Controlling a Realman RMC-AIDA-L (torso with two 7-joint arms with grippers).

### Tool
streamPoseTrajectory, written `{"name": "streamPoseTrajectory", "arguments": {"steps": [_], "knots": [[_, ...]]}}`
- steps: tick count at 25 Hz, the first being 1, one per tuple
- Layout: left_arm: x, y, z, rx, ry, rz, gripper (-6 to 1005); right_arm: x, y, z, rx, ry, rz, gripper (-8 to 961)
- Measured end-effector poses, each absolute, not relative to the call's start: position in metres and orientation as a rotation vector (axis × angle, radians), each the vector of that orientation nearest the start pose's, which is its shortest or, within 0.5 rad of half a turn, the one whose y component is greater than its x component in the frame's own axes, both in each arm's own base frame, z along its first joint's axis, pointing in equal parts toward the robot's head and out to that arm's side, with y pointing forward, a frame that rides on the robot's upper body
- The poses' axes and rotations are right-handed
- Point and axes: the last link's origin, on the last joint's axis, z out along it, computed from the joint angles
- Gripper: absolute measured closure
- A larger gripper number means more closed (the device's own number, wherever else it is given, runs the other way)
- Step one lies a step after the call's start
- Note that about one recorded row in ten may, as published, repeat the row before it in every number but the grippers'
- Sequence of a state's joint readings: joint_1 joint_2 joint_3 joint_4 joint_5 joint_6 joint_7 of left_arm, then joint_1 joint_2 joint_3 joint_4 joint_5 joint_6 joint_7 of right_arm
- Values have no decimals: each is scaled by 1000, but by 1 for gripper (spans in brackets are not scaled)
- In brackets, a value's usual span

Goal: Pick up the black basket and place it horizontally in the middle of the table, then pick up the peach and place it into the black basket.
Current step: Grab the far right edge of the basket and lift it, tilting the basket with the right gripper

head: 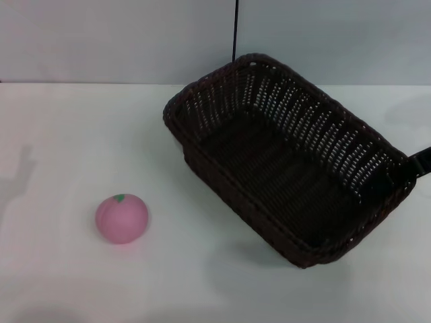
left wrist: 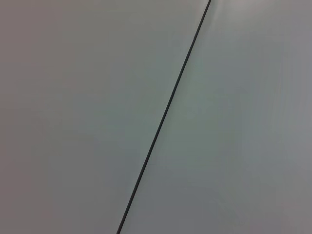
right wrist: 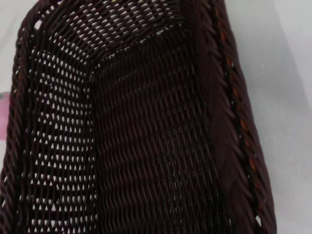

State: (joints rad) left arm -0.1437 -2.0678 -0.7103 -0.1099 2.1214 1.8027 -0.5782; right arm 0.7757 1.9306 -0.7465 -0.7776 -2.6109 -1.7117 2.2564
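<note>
The peach is on the other side of the black basket from the robot's right gripper, so the robot should turn and lower the basket, then pick up the peach with its left gripper.
The black basket is on the right half of the table. It sits diagonally and looks tilted, with a shadow under its near corner. My right gripper shows only as a dark piece at the basket's right end, on the rim. The right wrist view looks down into the empty basket. The peach lies on the table at the front left, well apart from the basket. My left gripper is out of view.
A pale wall with a thin dark vertical line stands behind the table; the left wrist view shows only this wall and line. A faint arm shadow falls on the table's left side.
</note>
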Motion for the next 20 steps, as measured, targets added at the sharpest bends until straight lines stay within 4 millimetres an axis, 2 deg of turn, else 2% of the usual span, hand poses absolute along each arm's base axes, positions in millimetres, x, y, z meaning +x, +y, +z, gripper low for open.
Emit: {"name": "streamPoseTrajectory", "arguments": {"steps": [8, 11, 20], "knots": [[-352, 203, 44, -1269, -550, -1217, 242, 264, 366, 58, -2628, 1437, -174, 640], [-352, 204, 44, -1270, -552, -1218, 244, 266, 365, 58, -2632, 1421, -107, 691], [-350, 210, 43, -1277, -555, -1222, 250, 265, 362, 63, -2684, 1298, 144, 761]]}}
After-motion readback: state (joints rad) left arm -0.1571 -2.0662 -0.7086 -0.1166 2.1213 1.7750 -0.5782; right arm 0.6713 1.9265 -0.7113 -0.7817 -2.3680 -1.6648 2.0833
